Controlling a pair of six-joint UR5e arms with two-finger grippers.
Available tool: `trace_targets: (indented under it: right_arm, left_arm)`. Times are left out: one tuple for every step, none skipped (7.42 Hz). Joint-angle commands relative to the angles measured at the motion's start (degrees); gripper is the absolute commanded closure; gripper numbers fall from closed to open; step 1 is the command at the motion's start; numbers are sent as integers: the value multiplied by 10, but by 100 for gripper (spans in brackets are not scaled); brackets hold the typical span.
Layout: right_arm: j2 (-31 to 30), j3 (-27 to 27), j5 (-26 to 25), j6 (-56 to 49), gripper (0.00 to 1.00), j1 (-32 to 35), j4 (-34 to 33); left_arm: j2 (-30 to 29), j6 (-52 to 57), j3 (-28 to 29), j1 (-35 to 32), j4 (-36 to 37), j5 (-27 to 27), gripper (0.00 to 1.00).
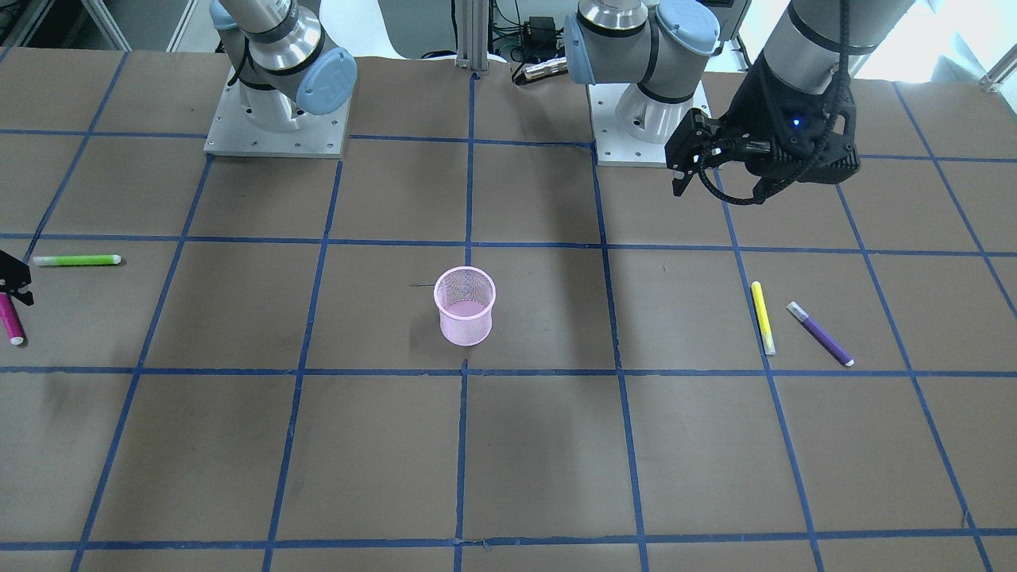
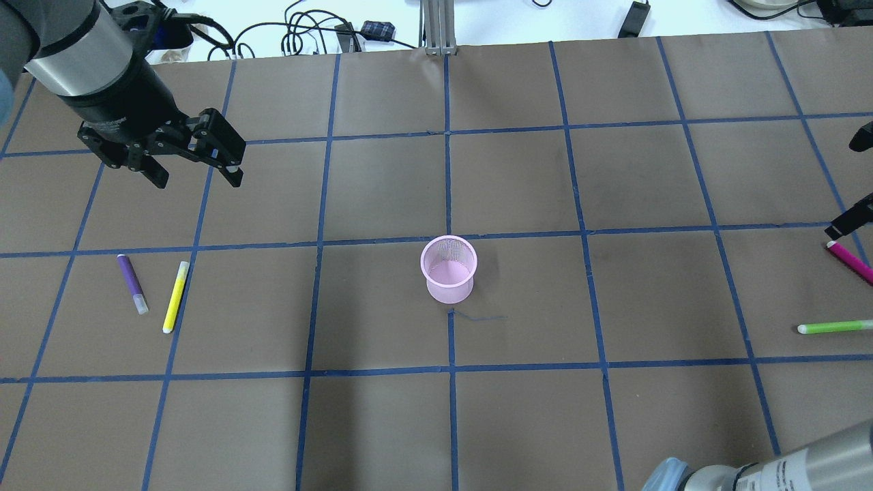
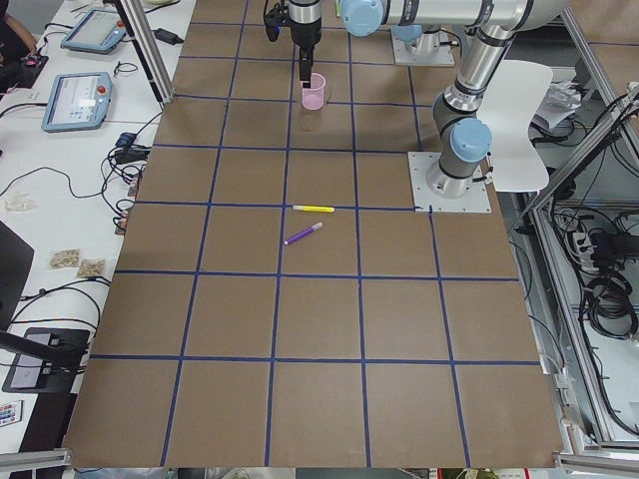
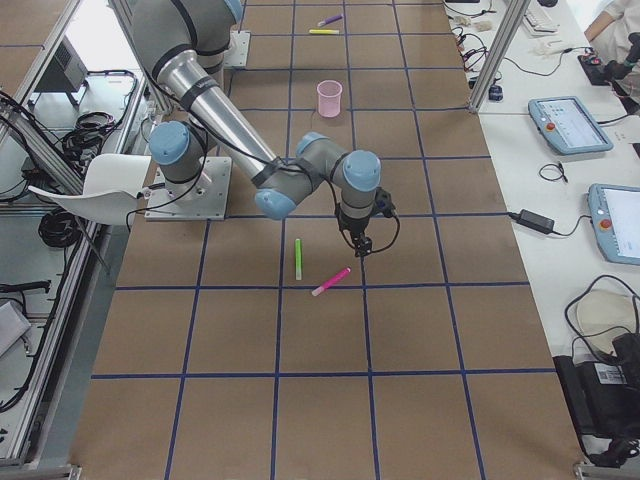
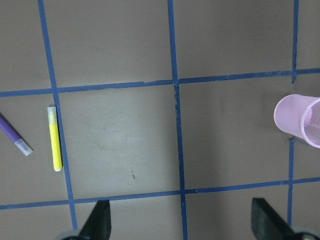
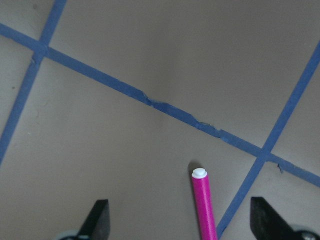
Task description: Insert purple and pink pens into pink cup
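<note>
The pink pen [image 1: 11, 320] will lean on the pink cup's side when I drop it in, because the pink cup's opening [image 1: 465, 290] is much wider than a pen.
The pink mesh cup [image 2: 448, 269] stands upright mid-table; it also shows in the front view [image 1: 465, 305] and at the right edge of the left wrist view [image 5: 299, 120]. The purple pen [image 2: 131, 282] lies flat on the left side, also in the left wrist view [image 5: 14, 137]. My left gripper [image 2: 191, 157] is open and empty, raised above the table behind that pen. The pink pen [image 2: 851, 262] lies flat at the far right. My right gripper [image 2: 858, 179] is open over its white-capped end; in the right wrist view the pen [image 6: 204, 205] lies between the fingers, not gripped.
A yellow pen [image 2: 175, 296] lies just beside the purple pen. A green pen [image 2: 835, 327] lies near the pink pen on the right. Brown paper with blue tape grid lines [image 2: 447, 191] covers the table. Cables and a post stand along the far edge.
</note>
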Motion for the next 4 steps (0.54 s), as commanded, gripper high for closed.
trace_targets:
  right_arm:
    - [61, 1, -2, -113, 0, -15, -69]
    - [72, 1, -4, -126, 0, -15, -70]
    - [73, -7, -8, -143, 0, -15, -64]
    - [74, -4, -6, -149, 3, -17, -62]
  left_arm:
    - [0, 1, 0, 0, 0, 1, 0]
    - [0, 1, 0, 1, 0, 1, 0]
    - [-14, 8, -3, 9, 4, -2, 0]
    - [-16, 9, -17, 11, 8, -2, 0]
